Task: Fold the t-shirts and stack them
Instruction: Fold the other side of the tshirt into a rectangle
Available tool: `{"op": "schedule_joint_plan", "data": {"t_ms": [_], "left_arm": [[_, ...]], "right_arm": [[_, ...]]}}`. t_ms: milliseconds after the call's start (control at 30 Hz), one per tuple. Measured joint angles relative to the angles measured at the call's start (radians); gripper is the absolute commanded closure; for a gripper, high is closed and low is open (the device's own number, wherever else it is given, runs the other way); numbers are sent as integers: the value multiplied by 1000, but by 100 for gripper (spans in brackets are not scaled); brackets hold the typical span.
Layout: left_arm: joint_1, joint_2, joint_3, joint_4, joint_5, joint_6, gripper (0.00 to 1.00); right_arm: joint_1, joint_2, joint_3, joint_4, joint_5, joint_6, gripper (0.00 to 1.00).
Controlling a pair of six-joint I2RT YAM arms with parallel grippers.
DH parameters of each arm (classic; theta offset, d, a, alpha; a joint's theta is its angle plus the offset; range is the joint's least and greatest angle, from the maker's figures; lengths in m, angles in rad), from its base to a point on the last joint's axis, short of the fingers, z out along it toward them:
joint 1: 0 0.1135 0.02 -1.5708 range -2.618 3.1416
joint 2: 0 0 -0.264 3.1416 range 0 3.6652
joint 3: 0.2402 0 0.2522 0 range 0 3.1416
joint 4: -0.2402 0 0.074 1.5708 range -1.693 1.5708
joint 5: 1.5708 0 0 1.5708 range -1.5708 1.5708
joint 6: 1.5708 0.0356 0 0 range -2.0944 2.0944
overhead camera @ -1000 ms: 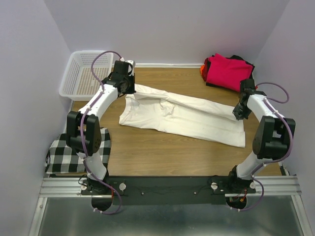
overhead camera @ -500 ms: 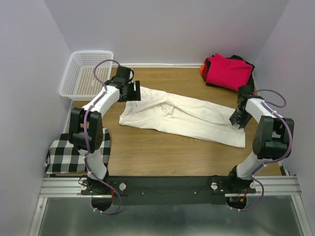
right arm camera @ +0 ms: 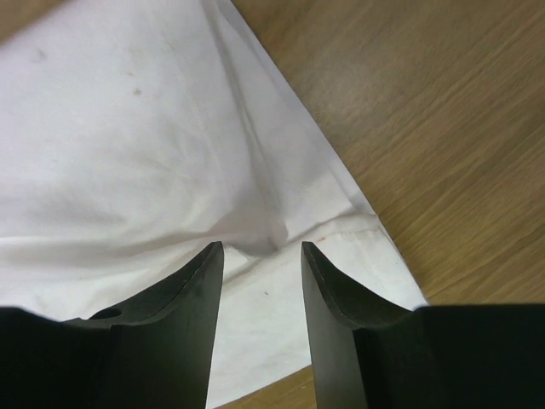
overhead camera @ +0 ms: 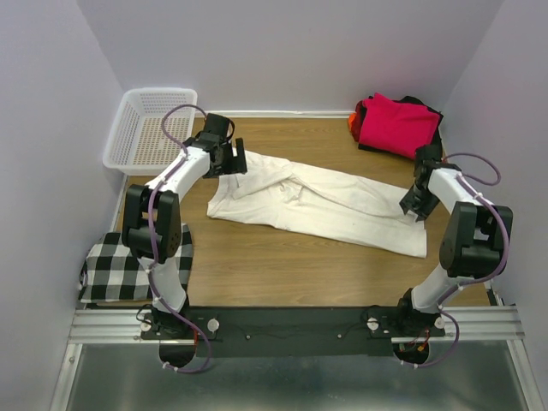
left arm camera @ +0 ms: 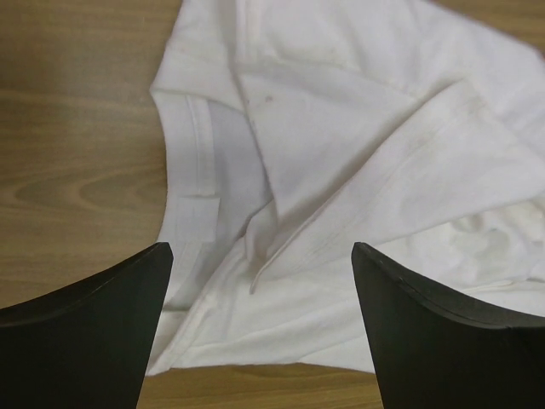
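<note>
The cream t-shirt's top layer (overhead camera: 264, 175) will spread back toward my base over the lower layer when I pull it, because a loose diagonal edge (overhead camera: 264, 187) crosses the collar end.
The cream t-shirt (overhead camera: 317, 201) lies as a long folded band across the table, from back left to front right. My left gripper (overhead camera: 235, 163) hovers over its collar end. In the left wrist view that gripper (left arm camera: 262, 247) is wide open above the rumpled collar and sleeve (left arm camera: 341, 145), holding nothing. My right gripper (overhead camera: 414, 205) is over the hem end. In the right wrist view it (right arm camera: 261, 247) is open, with a raised fold of fabric (right arm camera: 255, 230) just beyond the tips, not pinched. The folded magenta-red t-shirt (overhead camera: 396, 124) tops a stack at the back right, with black (overhead camera: 433, 114) and orange (overhead camera: 353, 122) edges showing beneath.
A white mesh basket (overhead camera: 150, 128) stands at the back left corner, on the table. A black-and-white checked cloth (overhead camera: 128, 265) lies on the table's front left. Walls close in on both sides. Bare wood (overhead camera: 282, 265) shows in front of the shirt.
Both grippers were shut and have opened, letting go of the cream shirt's ends. The left one shifted slightly right over the collar and the fabric settled flat.
</note>
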Motion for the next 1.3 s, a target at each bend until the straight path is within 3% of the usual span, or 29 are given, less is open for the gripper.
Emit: {"op": "schedule_joint_plan", "data": {"t_ms": [400, 633, 733, 767, 833, 867, 967, 1300], "left_arm": [[-76, 246, 294, 121, 178, 89, 5], [-135, 392, 438, 114, 206, 116, 5], [-137, 413, 460, 112, 205, 116, 11], [-137, 415, 463, 109, 204, 116, 21], [-137, 420, 470, 102, 202, 116, 28], [-137, 422, 472, 99, 200, 119, 37], [-137, 426, 472, 82, 189, 118, 47], [-153, 429, 471, 50, 173, 120, 49]], "right_arm": [[17, 10, 114, 14, -11, -4, 50], [49, 28, 139, 33, -45, -5, 50], [56, 28, 139, 34, -52, -5, 50], [56, 28, 139, 35, -53, -5, 50], [56, 28, 139, 35, -53, -4, 50], [56, 28, 139, 35, -53, -4, 50], [56, 28, 139, 35, -54, -4, 50], [56, 28, 138, 35, -56, -4, 51]]}}
